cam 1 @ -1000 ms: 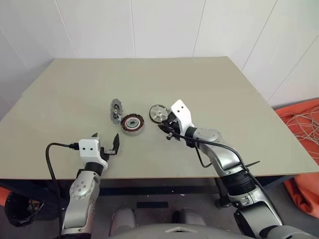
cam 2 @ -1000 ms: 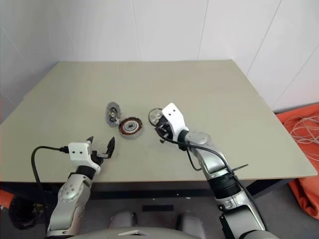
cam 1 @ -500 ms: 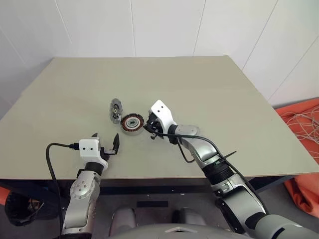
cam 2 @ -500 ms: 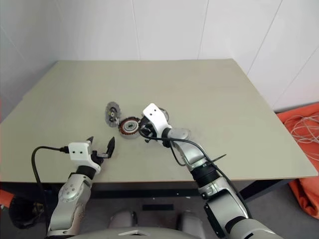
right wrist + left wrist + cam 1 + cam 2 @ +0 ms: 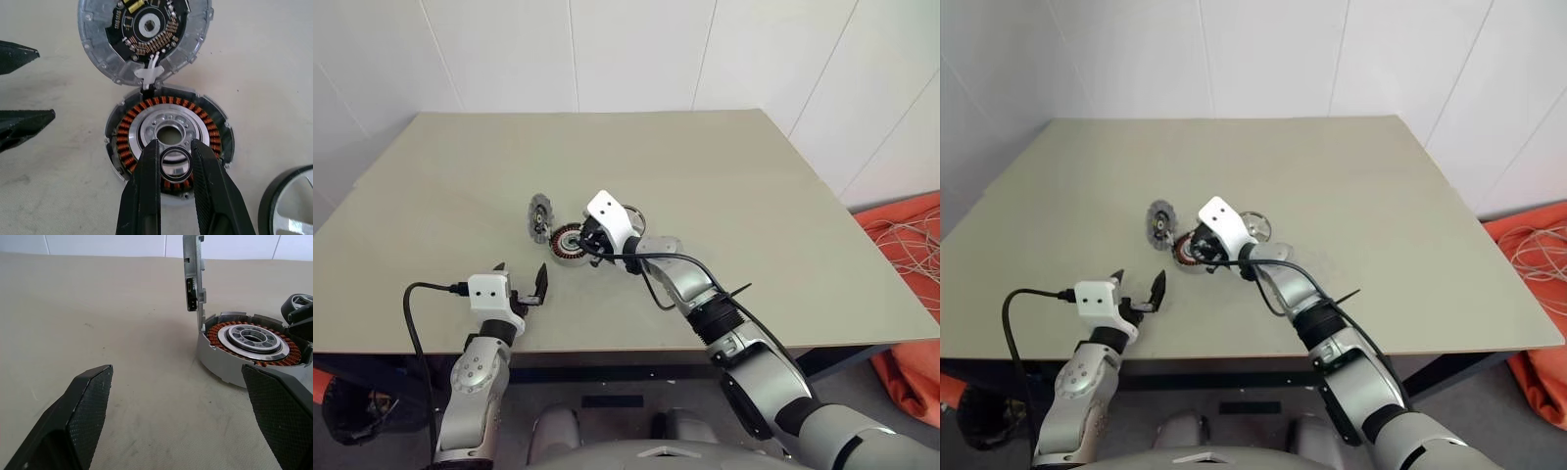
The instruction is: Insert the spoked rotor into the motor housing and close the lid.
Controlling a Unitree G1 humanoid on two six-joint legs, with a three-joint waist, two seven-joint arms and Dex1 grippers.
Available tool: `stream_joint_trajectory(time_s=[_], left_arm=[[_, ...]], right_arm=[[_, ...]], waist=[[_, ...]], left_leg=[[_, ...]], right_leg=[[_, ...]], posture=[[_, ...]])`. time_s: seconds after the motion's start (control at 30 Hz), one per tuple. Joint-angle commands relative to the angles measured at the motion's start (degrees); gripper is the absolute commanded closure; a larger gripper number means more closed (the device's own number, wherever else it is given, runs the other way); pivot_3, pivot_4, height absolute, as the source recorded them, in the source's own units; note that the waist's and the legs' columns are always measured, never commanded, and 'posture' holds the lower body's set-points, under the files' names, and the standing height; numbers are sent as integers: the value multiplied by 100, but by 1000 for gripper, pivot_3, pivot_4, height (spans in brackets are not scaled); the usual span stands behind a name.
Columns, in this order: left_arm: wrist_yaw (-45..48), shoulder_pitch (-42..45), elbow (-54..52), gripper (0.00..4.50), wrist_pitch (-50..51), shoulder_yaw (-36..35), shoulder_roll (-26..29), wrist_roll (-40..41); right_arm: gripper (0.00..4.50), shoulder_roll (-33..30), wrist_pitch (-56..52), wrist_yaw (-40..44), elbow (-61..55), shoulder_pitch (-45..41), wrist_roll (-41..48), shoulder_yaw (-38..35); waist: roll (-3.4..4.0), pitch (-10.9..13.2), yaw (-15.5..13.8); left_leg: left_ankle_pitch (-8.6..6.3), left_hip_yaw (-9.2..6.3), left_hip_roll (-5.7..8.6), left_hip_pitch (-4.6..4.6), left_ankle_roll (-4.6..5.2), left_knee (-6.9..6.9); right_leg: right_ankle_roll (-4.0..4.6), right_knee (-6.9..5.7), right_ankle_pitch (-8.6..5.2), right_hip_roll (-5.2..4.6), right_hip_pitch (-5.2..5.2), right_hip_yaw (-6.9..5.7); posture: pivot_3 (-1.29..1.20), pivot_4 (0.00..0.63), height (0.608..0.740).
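Note:
My right gripper's fingers are around the small black ring's sides [image 5: 176,165]. Next, I release it at the housing's centre bore [image 5: 169,134], then push the ring in with closed fingers.
The motor housing [image 5: 128,142] lies on the table with its copper windings showing. Its lid [image 5: 144,34] stands upright at the far-left side of the housing, also seen edge-on as the lid [image 5: 194,279]. My right gripper [image 5: 175,145] hangs just over the housing's right side, shut on a small black ring [image 5: 176,179]. The spoked rotor [image 5: 630,215] lies flat on the table just right of the housing, behind my right wrist. Near the table's front edge, left of the housing, my left gripper [image 5: 521,279] stands open and holds nothing.
The beige table [image 5: 754,196] has wide bare room on all sides of the parts. Off its right edge, orange cloth and loose cables [image 5: 911,245] lie on the floor. A white wall stands behind the table.
My right gripper has swung left from beside the spoked rotor to above the housing, carrying the small ring. The rotor stayed on the table. The left arm has not moved.

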State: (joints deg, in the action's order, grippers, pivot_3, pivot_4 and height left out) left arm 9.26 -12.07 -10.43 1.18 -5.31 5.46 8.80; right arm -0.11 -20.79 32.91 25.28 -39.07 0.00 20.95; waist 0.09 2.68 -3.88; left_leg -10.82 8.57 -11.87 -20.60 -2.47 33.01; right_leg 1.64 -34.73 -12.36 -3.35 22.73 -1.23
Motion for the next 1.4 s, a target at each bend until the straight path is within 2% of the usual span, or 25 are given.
stream_joint_trajectory(time_s=[0.03, 0.53, 0.87, 1.23, 1.33, 1.4], left_arm=[[-2, 3, -144, 0, -77, 0, -5, 8], [-20, -38, -166, 0, -85, -15, -16, 6], [-21, -40, -145, 0, -99, -29, -14, 8], [10, -20, -95, 0, -110, -28, -1, 13], [20, -23, -88, 0, -114, -28, 3, 13], [21, -28, -91, 0, -114, -25, -2, 10]], right_arm=[[3926, 165, 278, 24, 187, -290, -52, -26], [3926, 513, 945, -135, 1523, -844, -191, -257], [3926, 593, 1173, -196, 1954, -1029, -220, -402], [122, 597, 1284, -229, 1936, -997, -179, -475], [438, 524, 1198, -42, 1560, -896, -40, -554], [1085, 446, 1069, 88, 1218, -787, -10, -572]], waist=[[0, 0, 0], [1, 1, 6], [2, 1, 7], [2, 1, 7], [2, 1, 3], [1, 1, 2]], left_leg=[[0, 0, 0, -1, 0, 0], [0, 0, -1, -3, 0, 0], [0, 0, -1, -4, 0, 0], [0, 0, -2, -4, 0, 0], [0, 0, -2, -4, 0, 0], [0, 0, -2, -5, 0, 0]], right_leg=[[2, 0, 1, 0, 0, 0], [8, -1, 4, 0, 3, -1], [13, -2, 6, 0, 4, -2], [14, -3, 7, 0, 4, -2], [14, -3, 7, 0, 4, -2], [14, -3, 7, -1, 4, -2]], posture=[[0, 0, 740], [0, 0, 740], [0, 0, 740], [0, 0, 740], [0, 0, 740], [0, 0, 740]])
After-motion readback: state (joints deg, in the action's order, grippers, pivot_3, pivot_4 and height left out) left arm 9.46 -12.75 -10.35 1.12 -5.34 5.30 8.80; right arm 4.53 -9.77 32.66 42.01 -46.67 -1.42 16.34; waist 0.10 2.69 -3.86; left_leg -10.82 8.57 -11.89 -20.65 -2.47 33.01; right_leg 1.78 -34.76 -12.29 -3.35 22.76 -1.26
